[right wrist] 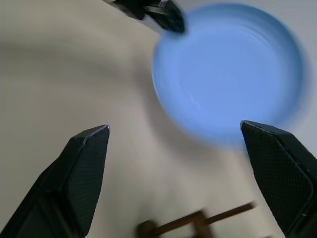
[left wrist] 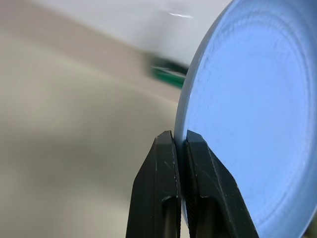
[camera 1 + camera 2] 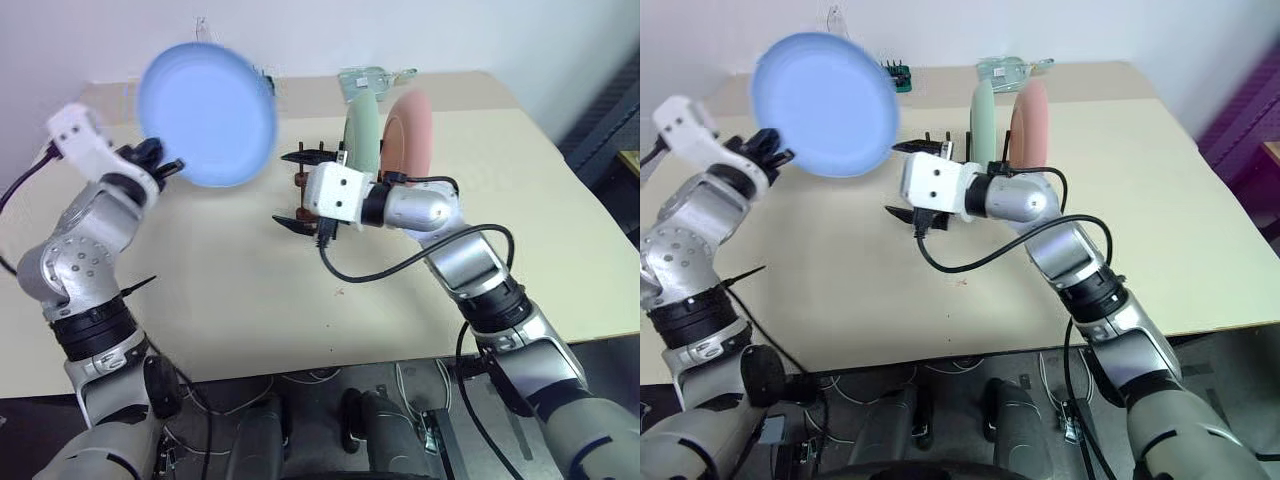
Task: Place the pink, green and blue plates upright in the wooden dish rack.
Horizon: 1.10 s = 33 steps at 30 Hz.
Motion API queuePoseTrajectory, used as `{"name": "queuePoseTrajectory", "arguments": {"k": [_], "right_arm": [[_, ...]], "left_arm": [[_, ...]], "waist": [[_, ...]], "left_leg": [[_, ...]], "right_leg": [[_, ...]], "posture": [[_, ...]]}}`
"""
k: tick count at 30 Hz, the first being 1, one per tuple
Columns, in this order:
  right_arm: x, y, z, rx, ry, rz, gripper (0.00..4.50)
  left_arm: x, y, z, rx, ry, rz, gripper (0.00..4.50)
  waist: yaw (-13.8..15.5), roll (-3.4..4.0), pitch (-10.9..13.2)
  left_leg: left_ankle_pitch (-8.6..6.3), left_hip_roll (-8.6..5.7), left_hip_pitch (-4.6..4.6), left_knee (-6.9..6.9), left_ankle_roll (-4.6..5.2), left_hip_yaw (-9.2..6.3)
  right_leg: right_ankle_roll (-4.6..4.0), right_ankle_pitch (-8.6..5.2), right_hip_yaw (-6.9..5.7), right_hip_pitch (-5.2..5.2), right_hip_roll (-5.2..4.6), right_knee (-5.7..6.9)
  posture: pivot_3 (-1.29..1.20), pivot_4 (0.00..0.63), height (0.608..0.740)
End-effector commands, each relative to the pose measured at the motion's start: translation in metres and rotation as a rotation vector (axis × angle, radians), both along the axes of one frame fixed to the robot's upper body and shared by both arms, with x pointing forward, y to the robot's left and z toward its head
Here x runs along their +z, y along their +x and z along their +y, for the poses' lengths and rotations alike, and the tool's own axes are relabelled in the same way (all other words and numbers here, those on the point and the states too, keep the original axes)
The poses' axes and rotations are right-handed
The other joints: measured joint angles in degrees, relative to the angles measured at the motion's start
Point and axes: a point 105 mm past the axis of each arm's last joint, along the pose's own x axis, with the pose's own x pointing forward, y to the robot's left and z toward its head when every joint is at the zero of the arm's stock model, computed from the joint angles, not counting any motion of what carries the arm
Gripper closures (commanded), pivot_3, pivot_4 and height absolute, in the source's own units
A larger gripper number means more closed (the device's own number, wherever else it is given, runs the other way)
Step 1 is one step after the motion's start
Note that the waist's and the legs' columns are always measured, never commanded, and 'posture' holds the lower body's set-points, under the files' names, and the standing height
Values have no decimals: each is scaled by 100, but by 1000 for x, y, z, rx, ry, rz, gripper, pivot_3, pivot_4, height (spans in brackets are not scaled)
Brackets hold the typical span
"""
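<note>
The blue plate (image 3: 207, 115) is in my left gripper, broadside to the rack's slots, so my right gripper should grab the rim (image 3: 259, 158) nearest the rack and turn the plate edge-on.
The blue plate (image 3: 208, 115) hangs in the air over the table's left side, tilted almost upright. My left gripper (image 2: 179, 136) is shut on its lower rim. The green plate (image 3: 362, 135) and the pink plate (image 3: 410, 130) stand upright side by side in the wooden dish rack (image 1: 198, 220) at the middle back. My right gripper (image 3: 292, 190) is open with nothing between its fingers. It hovers just in front of the rack, to the left of the green plate, and points toward the blue plate (image 1: 228, 69).
A green tool-bit holder (image 3: 898, 75) lies at the back, behind the blue plate. A clear plastic object (image 3: 370, 78) sits behind the rack. A black cable (image 3: 400, 265) loops under my right wrist. The beige table (image 3: 250, 300) stretches toward me.
</note>
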Motion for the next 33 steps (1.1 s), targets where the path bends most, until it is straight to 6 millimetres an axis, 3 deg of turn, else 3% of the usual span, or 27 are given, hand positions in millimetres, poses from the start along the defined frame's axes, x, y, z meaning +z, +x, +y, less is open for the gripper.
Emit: {"name": "queuePoseTrajectory", "arguments": {"k": [1, 4, 10, 13, 20, 22, 25, 28, 30, 31, 33], "right_arm": [[9, 9, 5, -24, -55, -189, 67], [10, 22, 5, -70, -89, -278, 67], [9, 35, 3, -108, -118, -347, 67], [10, 39, 1, -122, -119, -361, 906], [7, 39, 0, -116, -146, -409, 4458], [9, 38, 1, -113, -152, -437, 4458], [10, 37, 1, -113, -158, -467, 4500], [11, 35, 2, -100, -157, -486, 4500], [11, 33, 3, -89, -152, -489, 4500], [13, 31, 5, -78, -142, -491, 4500], [16, 26, 7, -56, -118, -492, 4500]], "left_arm": [[23, -10, -21, -65, 27, -36, 4500], [32, -16, -36, -115, 17, -31, 4500], [37, -24, -49, -165, 5, -25, 4500], [36, -25, -47, -163, -1, -16, 4500], [32, -26, -44, -157, -5, 0, 4500], [35, -26, -46, -173, -24, -20, 4500], [41, -27, -49, -198, -73, -64, 3471], [63, -31, -43, -188, -167, -188, 1829], [78, -32, -26, -104, -209, -274, 820], [83, -32, -7, -24, -227, -300, 390], [89, -34, 26, 121, -201, -336, 390]], "waist": [[-20, 0, 0], [-64, -3, 2], [-88, -2, 2], [-85, -2, 2], [-81, -2, 2], [-76, -2, 2], [-73, -2, 2], [-77, -3, 2], [-84, -3, 3], [-90, -3, 3], [-114, -2, 3]], "left_leg": [[0, 0, 1, -1, 0, 0], [4, -1, 1, -1, -5, -1], [7, -1, 2, -2, -10, -6], [16, -1, 3, -3, -25, -6], [18, -4, 3, -2, -28, -5], [20, -4, 4, -2, -32, -6], [29, -4, 4, -2, -48, -6], [30, -5, 5, -2, -49, -5], [29, -5, 5, -2, -49, -5], [29, -5, 5, -3, -49, -4], [29, -5, 6, -5, -48, -2]], "right_leg": [[0, 0, 1, 0, 0, 1], [5, -3, 1, 1, 1, 1], [4, -2, 2, 2, 2, 1], [1, -1, 2, 2, 3, 2], [1, 0, 2, 4, 2, 2], [1, 0, 3, 4, 2, 2], [0, 0, 2, 6, 1, 1], [0, 0, 2, 7, 1, 1], [0, 0, 2, 6, 2, 1], [0, 0, 2, 6, 4, 1], [-1, 0, 2, 4, 8, 1]], "posture": [[0, 150, 730], [0, 150, 730], [0, 150, 730], [0, 150, 730], [0, 150, 730], [0, 150, 730], [0, 150, 730], [0, 150, 730], [0, 150, 730], [0, 150, 730], [0, 150, 730]]}}
